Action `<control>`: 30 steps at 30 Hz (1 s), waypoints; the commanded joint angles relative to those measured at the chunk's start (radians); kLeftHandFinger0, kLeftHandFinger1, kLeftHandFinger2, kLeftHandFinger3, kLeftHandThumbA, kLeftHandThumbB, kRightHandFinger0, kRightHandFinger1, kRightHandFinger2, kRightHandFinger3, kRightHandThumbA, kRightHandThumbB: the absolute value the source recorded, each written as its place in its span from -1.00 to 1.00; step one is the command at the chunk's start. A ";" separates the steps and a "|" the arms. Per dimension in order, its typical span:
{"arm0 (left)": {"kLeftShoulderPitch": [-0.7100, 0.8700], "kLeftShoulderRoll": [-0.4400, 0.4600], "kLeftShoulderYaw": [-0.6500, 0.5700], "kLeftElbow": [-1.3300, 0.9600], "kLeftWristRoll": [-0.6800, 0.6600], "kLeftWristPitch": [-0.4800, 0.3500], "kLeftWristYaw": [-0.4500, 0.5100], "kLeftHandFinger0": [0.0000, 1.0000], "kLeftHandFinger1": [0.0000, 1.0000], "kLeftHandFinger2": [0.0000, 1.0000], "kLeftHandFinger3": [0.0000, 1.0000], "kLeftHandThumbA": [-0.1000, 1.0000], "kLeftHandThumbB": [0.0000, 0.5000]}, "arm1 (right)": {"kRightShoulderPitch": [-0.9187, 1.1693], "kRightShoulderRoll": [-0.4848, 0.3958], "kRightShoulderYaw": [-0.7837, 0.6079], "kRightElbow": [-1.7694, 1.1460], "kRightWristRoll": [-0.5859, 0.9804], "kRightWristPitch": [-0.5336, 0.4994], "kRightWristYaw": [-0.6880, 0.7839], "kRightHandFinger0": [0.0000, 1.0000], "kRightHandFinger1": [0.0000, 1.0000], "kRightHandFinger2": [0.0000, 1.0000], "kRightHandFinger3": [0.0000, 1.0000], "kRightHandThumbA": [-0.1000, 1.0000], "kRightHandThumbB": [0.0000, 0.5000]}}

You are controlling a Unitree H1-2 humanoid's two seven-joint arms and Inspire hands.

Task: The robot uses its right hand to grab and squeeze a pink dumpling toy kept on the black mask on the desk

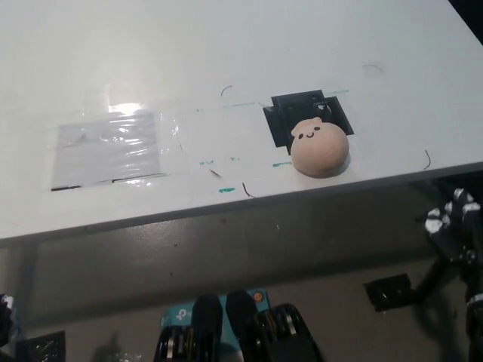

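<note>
My gripper will make the pink dumpling toy (pixel 320 148) roll its face away from me when I squeeze and shift it, because the toy's lower edge (pixel 320 172) is curved like a ball.
The pink dumpling toy (pixel 320 148), round with a small smiling face, sits on the white desk (pixel 226 53) near its front edge, right of centre. It rests on the near part of a black tape patch (pixel 302 111), which shows behind it. My black right hand (pixel 453 224) hangs off the desk at the right edge of the view, below and to the right of the toy and well apart from it. It holds nothing and its fingers are apart. Only a sliver of my left hand (pixel 4 308) shows at the lower left edge.
A shiny clear plastic sheet (pixel 106 151) lies flat on the desk's left half, with green tape marks (pixel 226 190) near the front edge. Below the desk edge is grey floor with a small black piece (pixel 389 291) on it.
</note>
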State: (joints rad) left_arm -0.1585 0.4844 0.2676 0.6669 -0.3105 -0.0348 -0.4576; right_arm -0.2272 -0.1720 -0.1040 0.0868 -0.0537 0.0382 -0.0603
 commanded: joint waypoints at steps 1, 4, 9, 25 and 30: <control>-0.014 0.023 0.009 -0.023 -0.018 -0.021 -0.016 -1.00 -1.00 -0.90 -0.89 1.00 1.00 | -0.103 -0.034 0.001 -0.085 0.003 -0.001 0.024 -0.85 -0.69 -0.26 0.62 -1.00 -0.58; -0.016 0.022 0.012 -0.020 -0.023 -0.021 -0.021 -1.00 -1.00 -0.90 -0.89 1.00 1.00 | -0.163 -0.046 0.017 -0.139 -0.024 0.058 0.028 -0.82 -0.68 -0.25 0.62 -1.00 -0.61; -0.017 0.021 0.012 -0.015 -0.021 -0.019 -0.020 -1.00 -1.00 -0.92 -0.90 1.00 1.00 | -0.286 -0.080 0.067 -0.115 -0.053 0.056 0.060 -0.84 -0.60 -0.09 0.84 -0.90 -0.43; -0.025 0.026 0.009 -0.004 -0.020 -0.024 -0.030 -1.00 -1.00 -0.90 -0.87 1.00 1.00 | -0.449 -0.161 0.334 -0.066 -0.191 0.166 0.227 1.00 1.00 1.00 1.00 0.05 0.42; -0.029 0.029 0.009 -0.002 -0.016 -0.027 -0.028 -1.00 -1.00 -0.93 -0.91 1.00 1.00 | -0.476 -0.131 0.376 0.004 -0.262 0.226 0.207 1.00 1.00 1.00 1.00 0.12 0.46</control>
State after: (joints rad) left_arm -0.1632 0.4846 0.2709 0.6681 -0.3105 -0.0351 -0.4644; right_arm -0.6377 -0.3094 0.2549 0.0686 -0.2378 0.2100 0.1373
